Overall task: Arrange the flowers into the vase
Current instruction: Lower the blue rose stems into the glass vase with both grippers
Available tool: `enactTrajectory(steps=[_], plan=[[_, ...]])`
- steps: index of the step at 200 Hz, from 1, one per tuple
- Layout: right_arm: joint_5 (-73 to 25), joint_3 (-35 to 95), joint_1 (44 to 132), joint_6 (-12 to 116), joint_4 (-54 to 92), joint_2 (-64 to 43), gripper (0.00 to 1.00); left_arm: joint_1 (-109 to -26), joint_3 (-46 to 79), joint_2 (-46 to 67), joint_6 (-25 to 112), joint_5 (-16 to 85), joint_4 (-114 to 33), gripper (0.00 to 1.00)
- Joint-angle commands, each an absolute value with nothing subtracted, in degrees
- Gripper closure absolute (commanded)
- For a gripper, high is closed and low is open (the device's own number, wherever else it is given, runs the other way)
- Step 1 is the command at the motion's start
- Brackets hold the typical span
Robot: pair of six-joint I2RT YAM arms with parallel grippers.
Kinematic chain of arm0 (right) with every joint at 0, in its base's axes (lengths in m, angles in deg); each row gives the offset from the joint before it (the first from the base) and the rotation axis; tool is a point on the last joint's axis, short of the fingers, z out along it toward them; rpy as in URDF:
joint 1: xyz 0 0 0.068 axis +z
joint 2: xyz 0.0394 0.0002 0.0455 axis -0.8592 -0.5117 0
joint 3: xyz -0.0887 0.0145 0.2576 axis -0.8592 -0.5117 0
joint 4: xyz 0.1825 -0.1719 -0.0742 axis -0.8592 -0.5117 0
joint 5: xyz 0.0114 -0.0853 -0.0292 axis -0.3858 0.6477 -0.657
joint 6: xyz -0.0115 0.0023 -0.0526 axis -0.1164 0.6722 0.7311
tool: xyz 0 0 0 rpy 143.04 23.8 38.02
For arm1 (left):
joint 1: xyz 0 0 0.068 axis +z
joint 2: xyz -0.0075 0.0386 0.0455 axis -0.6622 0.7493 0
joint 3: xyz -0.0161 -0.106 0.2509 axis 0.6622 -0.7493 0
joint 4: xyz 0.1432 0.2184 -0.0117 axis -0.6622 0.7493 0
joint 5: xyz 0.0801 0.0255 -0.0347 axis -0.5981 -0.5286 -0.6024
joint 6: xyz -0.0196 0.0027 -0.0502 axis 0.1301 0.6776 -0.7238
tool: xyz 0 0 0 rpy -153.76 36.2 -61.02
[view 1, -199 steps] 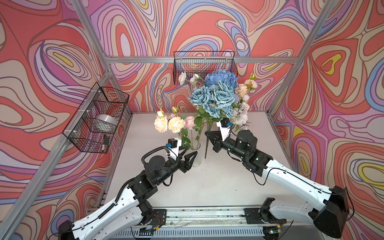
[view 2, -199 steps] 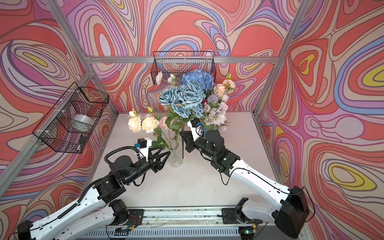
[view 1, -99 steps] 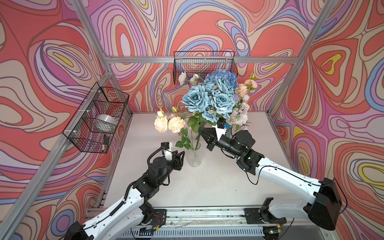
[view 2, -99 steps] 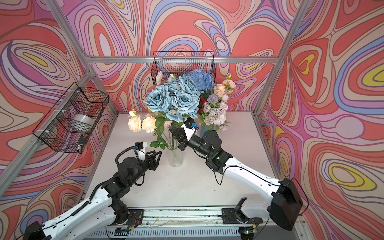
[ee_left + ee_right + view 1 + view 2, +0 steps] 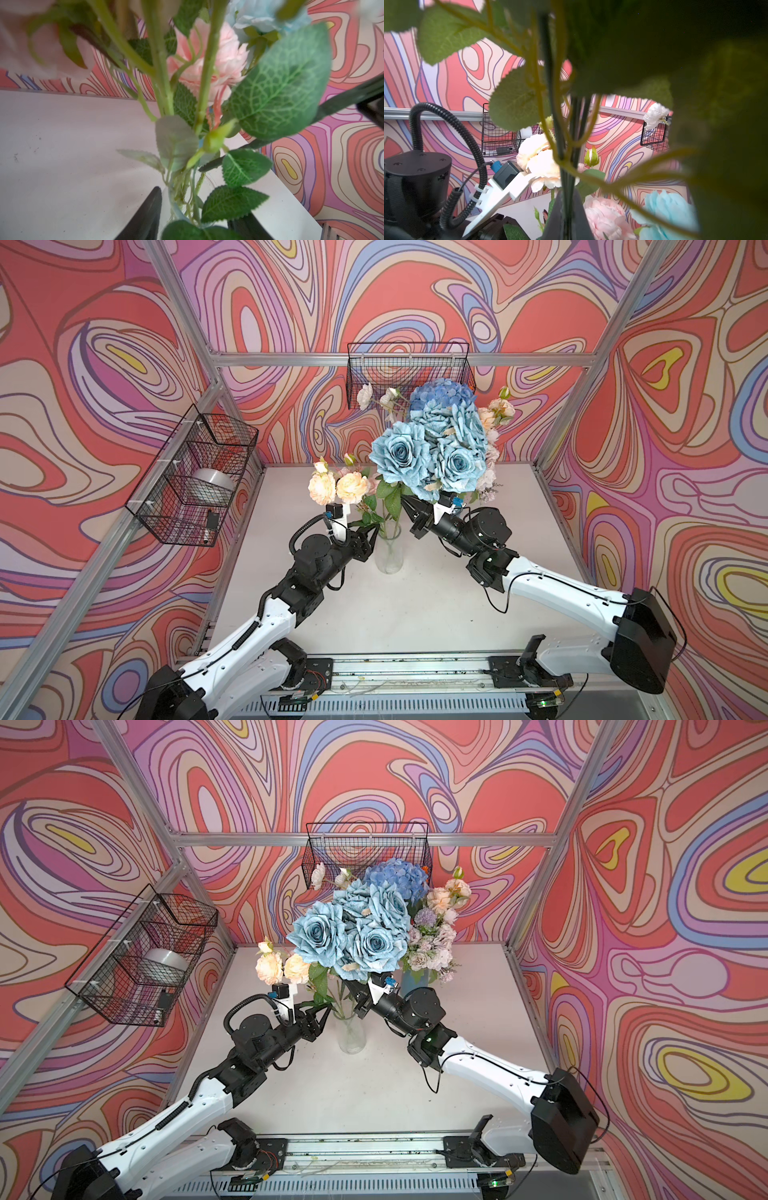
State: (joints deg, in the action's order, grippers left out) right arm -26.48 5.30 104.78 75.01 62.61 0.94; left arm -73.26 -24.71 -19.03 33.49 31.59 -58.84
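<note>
Next, my right gripper opens to let the dusty-blue roses sink, since they sit high, stems slanting into the vase's opening (image 5: 389,533). Then it should descend beside the vase.
A clear glass vase (image 5: 388,556) (image 5: 351,1038) stands mid-table with cream blooms (image 5: 337,488) and a pink bloom (image 5: 218,62) in it. My left gripper (image 5: 373,534) (image 5: 199,207) is open, its dark fingers (image 5: 148,214) on either side of the vase neck (image 5: 176,209). My right gripper (image 5: 409,506) (image 5: 566,216) is shut on the dark stems (image 5: 560,135) of the dusty-blue roses (image 5: 428,452) (image 5: 353,932), held just above and right of the vase mouth. Leaves hide where these stems end.
A blue holder (image 5: 413,979) behind the vase keeps more flowers: a blue hydrangea (image 5: 440,396), with peach, white and lilac blossoms (image 5: 432,944). Wire baskets hang on the left wall (image 5: 195,477) and the back wall (image 5: 409,373).
The right gripper carried the roses left and toward me, over to the glass vase. The left gripper drew back from the vase, then returned to its neck.
</note>
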Motion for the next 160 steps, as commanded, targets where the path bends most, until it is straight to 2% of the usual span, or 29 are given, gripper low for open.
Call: enactTrajectory(steps=[1,81,160], plan=[[-24.4,2.9,105.1,76.5,66.6,-0.4,1.0,-72.4,-23.6,-17.7,34.4,31.4,-62.2,0.49],[-21.7,-2.8,105.2,72.3,66.0,-2.7,1.0,-70.5,-23.3,-12.5,34.7,29.0,-70.0,0.52],[-21.0,-3.5,105.2,70.3,64.2,-9.3,1.0,-70.5,-23.7,-12.4,34.5,28.8,-70.0,0.53]])
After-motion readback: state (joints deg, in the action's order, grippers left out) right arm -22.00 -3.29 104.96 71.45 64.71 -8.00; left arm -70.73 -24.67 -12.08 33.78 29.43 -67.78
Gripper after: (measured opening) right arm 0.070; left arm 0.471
